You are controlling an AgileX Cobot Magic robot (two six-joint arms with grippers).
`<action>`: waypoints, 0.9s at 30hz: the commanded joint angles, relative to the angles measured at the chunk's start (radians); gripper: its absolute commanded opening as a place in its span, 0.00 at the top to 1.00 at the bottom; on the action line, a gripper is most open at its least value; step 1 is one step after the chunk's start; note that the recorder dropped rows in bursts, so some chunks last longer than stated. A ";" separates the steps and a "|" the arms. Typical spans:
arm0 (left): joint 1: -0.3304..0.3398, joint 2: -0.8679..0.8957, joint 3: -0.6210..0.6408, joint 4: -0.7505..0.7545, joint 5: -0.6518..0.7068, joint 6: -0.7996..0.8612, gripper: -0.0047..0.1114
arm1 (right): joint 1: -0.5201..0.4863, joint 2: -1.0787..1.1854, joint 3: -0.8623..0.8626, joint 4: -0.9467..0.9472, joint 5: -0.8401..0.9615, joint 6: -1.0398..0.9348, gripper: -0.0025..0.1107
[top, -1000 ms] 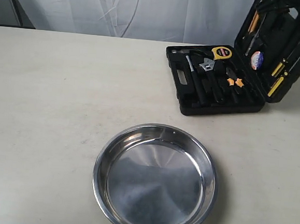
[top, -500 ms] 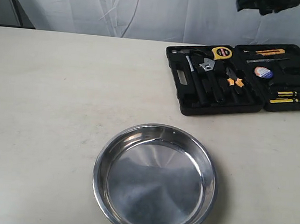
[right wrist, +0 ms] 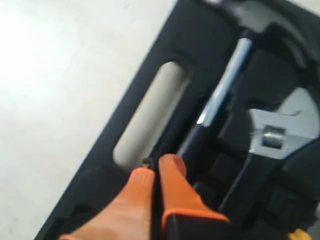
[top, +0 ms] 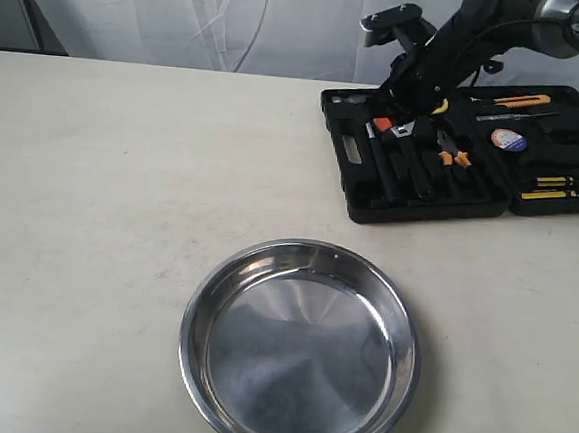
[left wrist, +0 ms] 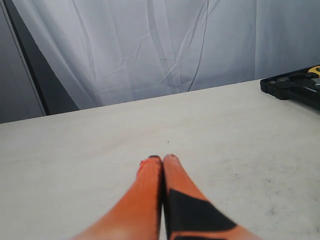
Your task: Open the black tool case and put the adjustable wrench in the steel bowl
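Note:
The wrench's black handle (top: 414,167) is crooked to my right gripper, shut beside the hammer's handle (top: 383,168), so it should open, move over and straddle the wrench's handle in line.
The black tool case (top: 425,209) lies opened flat at the table's back right. In its left half rests the adjustable wrench (top: 403,131), silver head toward the back, black handle toward the front. My right gripper (top: 381,124) hangs shut just above that half, beside the hammer's shaft. In the right wrist view its orange fingertips (right wrist: 172,167) are pressed together, holding nothing, with the wrench (right wrist: 280,135) off to one side. The steel bowl (top: 298,358) sits empty at the front centre. My left gripper (left wrist: 162,159) is shut over bare table, far from the case (left wrist: 295,86).
A hammer (right wrist: 225,95) lies next to the wrench, by the case's handle slot (right wrist: 150,110). Orange-handled pliers (top: 453,154), a yellow tape measure, yellow-handled screwdrivers (top: 553,187) and a tape roll (top: 508,140) fill the case. A white curtain hangs behind the table.
The case lid has dropped from upright to lying flat. The right arm, then up at the lid, has come down over the case's left half near the wrench.

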 commanded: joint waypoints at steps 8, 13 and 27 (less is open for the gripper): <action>-0.004 0.004 -0.002 -0.002 -0.007 -0.001 0.96 | -0.025 -0.039 -0.006 -1.027 0.092 1.074 0.95; -0.004 0.004 -0.002 -0.002 -0.007 -0.001 0.96 | -0.013 -0.025 -0.006 -0.576 -0.247 0.679 0.95; -0.004 0.004 -0.002 -0.002 -0.006 -0.001 0.96 | -0.017 0.085 -0.015 -0.279 -0.144 0.498 0.40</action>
